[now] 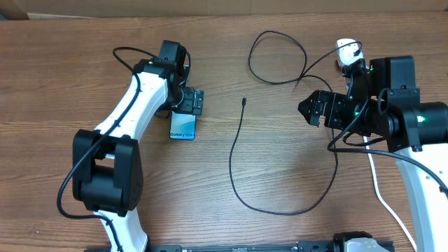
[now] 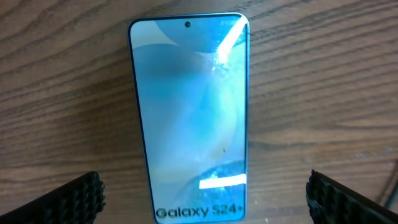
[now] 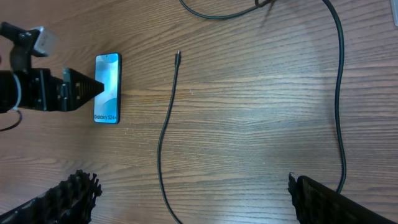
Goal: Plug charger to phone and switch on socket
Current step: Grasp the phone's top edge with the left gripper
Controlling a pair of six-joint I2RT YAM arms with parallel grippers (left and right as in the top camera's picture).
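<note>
The phone lies straight between the left gripper's open fingers with its lettered end (image 1: 183, 133) clear, so the left gripper should go on going down until those fingers are on either side of the phone's long edges (image 2: 247, 137), and then close.
The phone (image 1: 183, 127) lies flat on the wooden table, screen up, showing "Galaxy S24+" (image 2: 189, 118); it also shows in the right wrist view (image 3: 107, 87). My left gripper (image 1: 186, 109) is open above the phone's middle, one finger on each side (image 2: 202, 199), not touching it. The charger cable (image 1: 234, 157) loops over the table, its connector tip (image 1: 243, 101) lying free right of the phone (image 3: 178, 55). My right gripper (image 1: 315, 108) is open and empty (image 3: 193, 199). Only a white end of the socket (image 1: 344, 49) shows behind the right arm.
The socket's thick white cord (image 1: 379, 185) runs down the right side toward the front edge. The black cable makes a loop at the back centre (image 1: 276, 56) and a wide curve near the front (image 1: 280, 210). My left arm (image 3: 37, 93) shows in the right wrist view.
</note>
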